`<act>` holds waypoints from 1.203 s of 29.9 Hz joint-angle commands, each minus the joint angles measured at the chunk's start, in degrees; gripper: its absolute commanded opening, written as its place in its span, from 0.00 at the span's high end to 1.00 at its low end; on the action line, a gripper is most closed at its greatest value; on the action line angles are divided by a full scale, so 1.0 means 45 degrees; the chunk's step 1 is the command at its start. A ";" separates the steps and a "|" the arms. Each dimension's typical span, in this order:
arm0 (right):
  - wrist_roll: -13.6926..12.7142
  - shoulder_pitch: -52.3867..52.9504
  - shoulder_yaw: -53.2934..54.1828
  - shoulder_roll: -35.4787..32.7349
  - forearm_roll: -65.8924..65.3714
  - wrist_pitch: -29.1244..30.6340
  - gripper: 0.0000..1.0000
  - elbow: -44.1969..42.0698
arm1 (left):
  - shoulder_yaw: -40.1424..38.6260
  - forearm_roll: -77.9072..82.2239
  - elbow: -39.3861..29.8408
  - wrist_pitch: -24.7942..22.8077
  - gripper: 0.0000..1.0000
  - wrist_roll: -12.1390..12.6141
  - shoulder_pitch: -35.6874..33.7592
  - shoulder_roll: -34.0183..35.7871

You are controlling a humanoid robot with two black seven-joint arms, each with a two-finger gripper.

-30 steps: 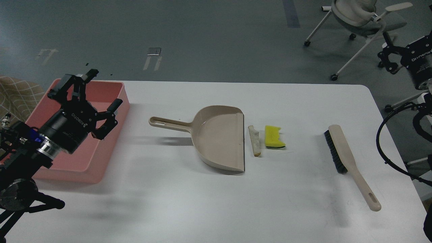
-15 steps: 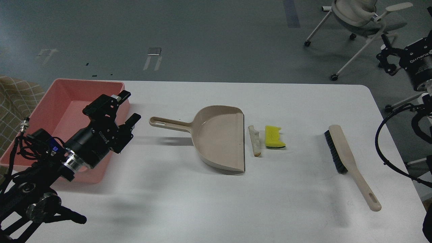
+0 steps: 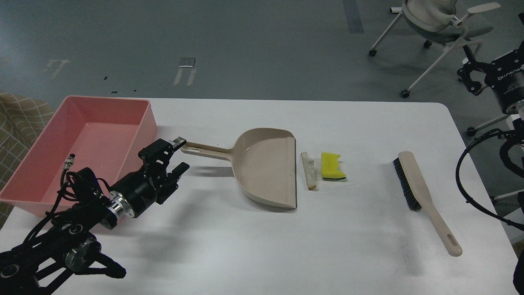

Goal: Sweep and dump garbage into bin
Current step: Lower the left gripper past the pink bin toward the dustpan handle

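Observation:
I expect the beige dustpan (image 3: 264,169) to hold the swept garbage in when I lift it toward the bin, because a raised rim (image 3: 264,131) curves around its back and sides.
The garbage lies mid-table: a yellow sponge-like piece (image 3: 333,165) and a thin off-white slice with tan crust (image 3: 309,170), just right of the beige dustpan's (image 3: 266,168) open edge. The dustpan's handle (image 3: 204,150) points left. The pink bin (image 3: 86,143) stands at the table's left end, empty. My left gripper (image 3: 179,155) is open, low over the table, right at the end of the dustpan handle. My right gripper (image 3: 470,76) is off the table at the far right, raised, fingers apart and empty.
A beige hand brush (image 3: 421,192) with black bristles lies on the right of the white table (image 3: 262,246). An office chair (image 3: 434,24) stands on the floor behind. Black cables (image 3: 475,176) hang by the table's right edge.
My left gripper has moved right and down from over the bin to the end of the dustpan handle. The right gripper shifted only slightly. The garbage, dustpan and brush have not moved.

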 commanded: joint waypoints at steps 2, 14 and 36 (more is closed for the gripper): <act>-0.0001 -0.0026 0.0005 0.0018 -0.0001 0.0000 0.00 0.0020 | 0.0043 -0.0001 0.0823 0.0053 0.21 -0.0091 -0.0180 -0.0368; -0.0001 -0.0143 0.0005 -0.0001 -0.0001 0.0000 0.00 -0.0019 | 0.0746 -0.0001 0.2993 0.0034 0.37 -0.0286 -0.1372 -0.1619; -0.0001 -0.0183 0.0005 -0.0001 -0.0001 0.0000 0.00 0.0001 | 0.0785 0.0018 0.3424 0.0053 0.36 -0.0228 -0.1998 -0.2556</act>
